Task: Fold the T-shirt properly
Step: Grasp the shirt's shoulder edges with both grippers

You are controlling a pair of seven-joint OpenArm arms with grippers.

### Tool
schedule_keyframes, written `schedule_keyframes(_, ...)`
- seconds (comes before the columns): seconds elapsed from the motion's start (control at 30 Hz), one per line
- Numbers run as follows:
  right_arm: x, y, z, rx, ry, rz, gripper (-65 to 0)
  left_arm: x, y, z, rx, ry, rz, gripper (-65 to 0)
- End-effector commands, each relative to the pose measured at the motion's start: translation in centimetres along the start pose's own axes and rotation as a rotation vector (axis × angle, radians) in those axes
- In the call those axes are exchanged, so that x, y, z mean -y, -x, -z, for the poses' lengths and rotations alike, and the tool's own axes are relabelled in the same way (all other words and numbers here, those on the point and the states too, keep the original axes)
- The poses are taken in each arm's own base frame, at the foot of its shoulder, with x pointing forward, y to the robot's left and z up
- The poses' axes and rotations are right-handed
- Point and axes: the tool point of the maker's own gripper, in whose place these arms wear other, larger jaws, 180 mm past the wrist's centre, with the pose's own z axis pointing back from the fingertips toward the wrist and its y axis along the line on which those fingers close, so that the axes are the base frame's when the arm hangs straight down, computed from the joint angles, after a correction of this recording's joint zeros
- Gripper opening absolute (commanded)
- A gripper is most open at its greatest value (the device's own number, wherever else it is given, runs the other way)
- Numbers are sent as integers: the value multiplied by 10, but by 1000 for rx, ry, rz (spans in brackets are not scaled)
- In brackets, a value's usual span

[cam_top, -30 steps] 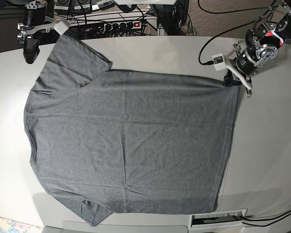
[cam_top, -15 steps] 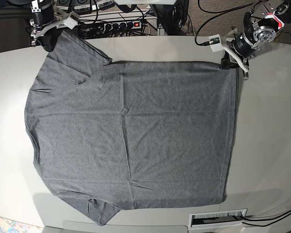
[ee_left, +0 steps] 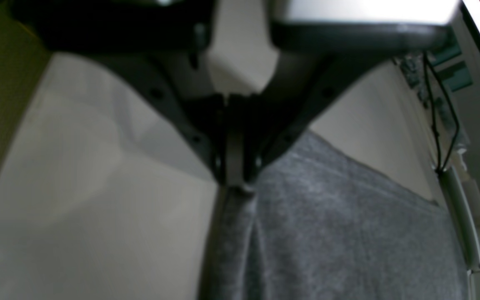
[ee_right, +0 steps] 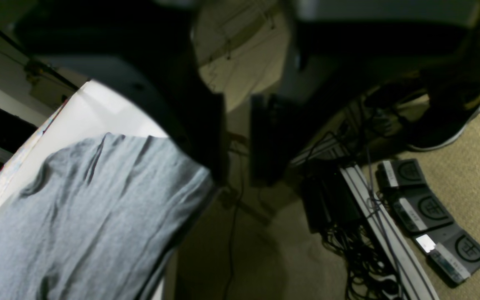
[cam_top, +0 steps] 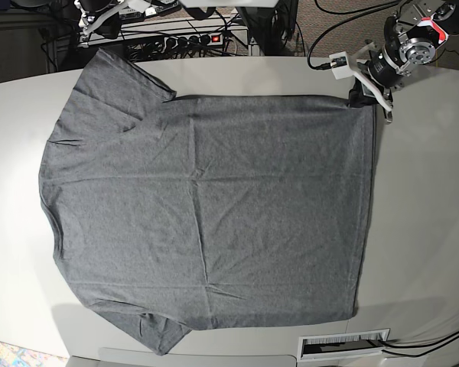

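Note:
The near sleeve's end (cam_top: 102, 53) stops short of my right gripper's open fingers, so next my right gripper moves outward over the sleeve and pinches its cloth (cam_top: 109, 64) before both grippers fold.
The grey T-shirt (cam_top: 206, 206) lies spread flat on the white table (cam_top: 428, 229), with its neck side at the right and its hem at the left. My left gripper (cam_top: 359, 99) is at the hem's near corner. In the left wrist view its jaws (ee_left: 235, 183) are shut on a pinch of that cloth (ee_left: 348, 233). My right gripper (cam_top: 94, 27) hangs past the table's near edge, just beyond the near sleeve. The right wrist view shows it (ee_right: 238, 137) open with nothing in the gap, and the sleeve (ee_right: 77, 216) lies beside its left finger.
A power strip with a red switch (cam_top: 191, 38) and tangled cables sit beyond the table's near edge. Foot pedals (ee_right: 431, 216) lie on the carpet below. A white slotted panel (cam_top: 344, 344) sits at the far edge.
My right gripper has opened, let go of the near sleeve and pulled back beyond the table edge. The left gripper shifted toward the near edge with the hem corner, and the shirt lies flatter.

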Motion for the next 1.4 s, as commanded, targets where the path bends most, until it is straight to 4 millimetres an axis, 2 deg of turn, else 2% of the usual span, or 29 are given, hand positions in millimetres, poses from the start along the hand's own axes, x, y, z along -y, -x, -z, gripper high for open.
schedule_keyframes(0.0,7,-2,-1,14,23,-6,-490,19,6,-4,-18,84,5,-650)
schedule_keyframes(0.1,15,1,3,-11,36,17,-423,19,6,-4,-18,83,5,-650)
schedule_keyframes(0.47,50,4,16,-32,147,58,-419,19,5,-4,-15,84,5,-650)
schedule_keyframes(0.53,49,3,19,-25,128,96,-419,19,5,-3,-15,83,5,-650)
schedule_keyframes(0.83,25,-11,22,16,-8,185,-418,19,6,-3,-16,83,5,-650)
schedule_keyframes(1.2,44,-15,28,21,55,203,-418,19,6,-4,-16,83,5,-650)
schedule_keyframes(1.37,45,-14,28,20,66,194,-418,19,6,-3,-15,83,5,-650)
